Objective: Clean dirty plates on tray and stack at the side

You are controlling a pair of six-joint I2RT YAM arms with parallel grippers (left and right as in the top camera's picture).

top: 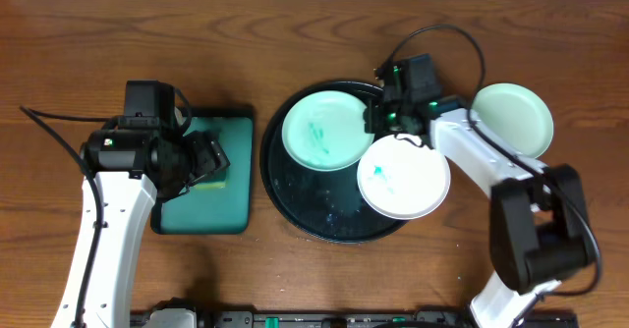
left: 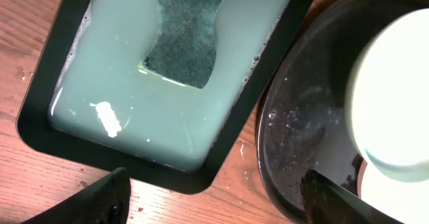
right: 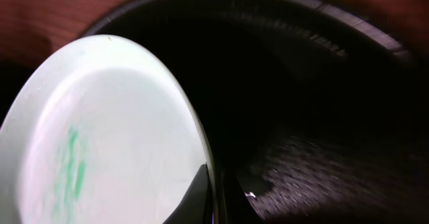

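The green sponge's sides [left: 182, 55] bend inward at its middle [left: 216, 28]. So I expect it to bunch up there and spread out at its end when I lift it.
The round black tray [top: 295, 205] holds a mint plate [top: 322, 130] smeared blue-green. A white plate [top: 403, 178] with a small green smear lies over the tray's right rim. My right gripper [top: 398, 130] is shut on the smeared mint plate's right rim. In the right wrist view one dark finger [right: 193, 196] presses the inside of that mint plate [right: 100, 137], with the tray [right: 322, 117] behind it. Another mint plate [top: 511, 119] rests on the table to the right. My left gripper [top: 210, 161] hangs open and empty over the teal tray; its fingertips [left: 100, 200] straddle bare wood.
A rectangular teal tray [top: 201, 210] with a black rim sits left of the black tray. In the left wrist view it [left: 40, 110] holds milky liquid and a green sponge [left: 184, 36]. The right arm's base [top: 536, 235] stands at the front right.
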